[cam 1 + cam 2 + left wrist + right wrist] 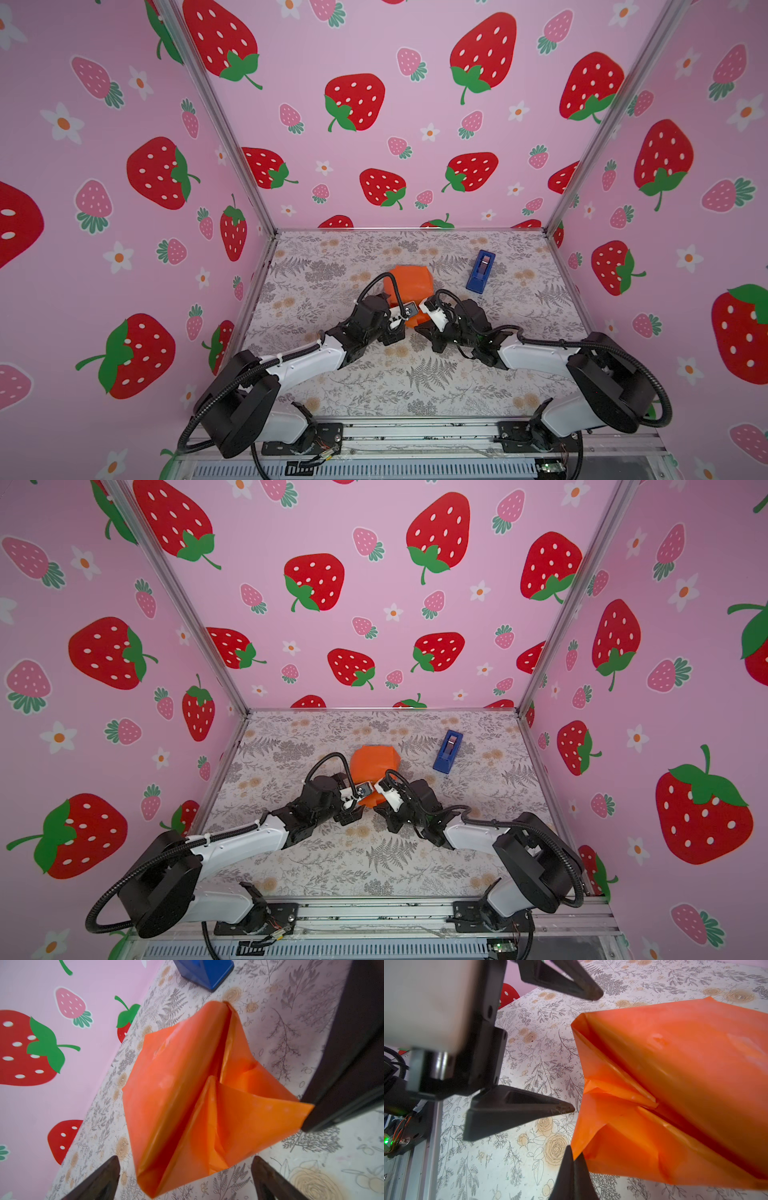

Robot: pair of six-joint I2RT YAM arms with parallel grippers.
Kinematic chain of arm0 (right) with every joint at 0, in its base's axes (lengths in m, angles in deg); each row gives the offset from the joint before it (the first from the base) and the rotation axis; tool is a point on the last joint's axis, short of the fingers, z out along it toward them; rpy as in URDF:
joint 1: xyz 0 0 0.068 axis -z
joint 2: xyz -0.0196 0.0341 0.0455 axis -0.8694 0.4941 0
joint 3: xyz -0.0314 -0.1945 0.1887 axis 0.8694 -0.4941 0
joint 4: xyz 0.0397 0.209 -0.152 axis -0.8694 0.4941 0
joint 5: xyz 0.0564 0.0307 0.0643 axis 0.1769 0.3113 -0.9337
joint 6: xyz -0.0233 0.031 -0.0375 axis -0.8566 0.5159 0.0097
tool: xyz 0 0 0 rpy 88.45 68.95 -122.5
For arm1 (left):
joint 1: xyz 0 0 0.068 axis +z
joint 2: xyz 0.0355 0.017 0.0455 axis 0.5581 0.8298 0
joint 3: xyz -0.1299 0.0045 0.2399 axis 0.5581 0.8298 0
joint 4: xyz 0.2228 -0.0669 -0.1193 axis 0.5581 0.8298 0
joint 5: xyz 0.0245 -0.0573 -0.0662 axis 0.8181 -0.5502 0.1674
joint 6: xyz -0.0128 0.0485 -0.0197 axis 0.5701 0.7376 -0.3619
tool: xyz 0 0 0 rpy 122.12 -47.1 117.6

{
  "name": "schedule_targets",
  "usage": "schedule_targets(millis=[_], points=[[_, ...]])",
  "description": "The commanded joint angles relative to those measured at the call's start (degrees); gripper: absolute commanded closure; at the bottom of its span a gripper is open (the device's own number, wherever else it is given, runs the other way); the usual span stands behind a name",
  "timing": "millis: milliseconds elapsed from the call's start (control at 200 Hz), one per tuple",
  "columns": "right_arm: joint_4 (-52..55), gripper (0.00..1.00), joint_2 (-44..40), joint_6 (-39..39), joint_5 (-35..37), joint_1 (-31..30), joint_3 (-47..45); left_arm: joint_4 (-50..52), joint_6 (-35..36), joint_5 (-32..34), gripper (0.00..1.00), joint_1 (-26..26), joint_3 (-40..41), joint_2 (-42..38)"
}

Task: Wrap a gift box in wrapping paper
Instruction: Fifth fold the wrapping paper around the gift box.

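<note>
The loose flap (252, 1120) juts from the bundle's near end, so next my left gripper steadies the bundle (162, 1152) while my right gripper frees the flap's corner and presses the bundle's end closed.
The orange wrapping paper (409, 280) (374, 760) is folded into a bundle at mid-table, with loose triangular flaps at its near end (239, 1122). The gift box is hidden inside it. My left gripper (186, 1159) (584, 1051) is open, its two fingertips (115, 1162) standing apart on either side of the near flap without touching it. My right gripper (572, 1155) is shut on the pointed corner of a flap (579, 1147). In the left wrist view that flap corner (307, 1108) meets the dark right finger (342, 1064).
A blue tape dispenser (481, 272) (448, 752) (204, 972) stands behind and to the right of the bundle. The grey floral table covering (415, 374) lies under everything. Strawberry-print walls (374, 124) close in three sides, and both arms meet at the bundle's near side.
</note>
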Motion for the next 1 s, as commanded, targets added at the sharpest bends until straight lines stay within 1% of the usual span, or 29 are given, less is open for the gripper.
schedule_targets(millis=[0, 145, 290, 470, 730, 780, 845, 915, 980, 995], points=[[-0.2, 1.00, -1.8, 0.3, -1.6, 0.2, -0.6, -0.8, 4.2, -7.2, 0.01, 1.6, -1.4, -1.9], [-0.1, 1.00, -2.5, 0.7, -1.5, 0.3, -0.7, 7.8, 8.5, -16.0, 0.01, 2.2, -5.5, 0.0], [-0.1, 1.00, -2.9, 1.1, -1.7, 0.7, -0.5, 10.4, 11.5, -18.4, 0.01, 2.2, -7.5, 2.6], [0.1, 1.00, -3.0, 1.3, -2.4, 0.9, -0.3, 7.2, 13.0, -17.4, 0.01, 2.2, -8.1, 5.0], [0.3, 1.00, -2.8, 1.4, -2.7, 1.2, 0.4, 8.3, 15.0, -19.0, 0.01, 2.1, -9.7, 7.6], [0.2, 1.00, -2.7, 1.6, -2.9, 1.2, 0.7, 7.0, 14.9, -17.7, 0.01, 1.9, -9.5, 8.1], [0.3, 1.00, -2.4, 1.8, -3.3, 1.2, 0.9, 3.6, 14.8, -14.3, 0.01, 1.1, -8.7, 8.8], [0.2, 1.00, -2.4, 2.1, -3.6, 1.3, 1.2, 1.7, 15.6, -12.7, 0.01, 0.7, -8.4, 9.4], [0.2, 1.00, -2.3, 2.3, -3.8, 1.3, 1.5, 1.1, 15.8, -12.6, 0.01, 0.6, -8.4, 9.8], [0.2, 1.00, -2.2, 2.4, -3.9, 1.3, 1.6, 0.8, 15.7, -11.0, 0.01, 0.5, -8.3, 9.9]])
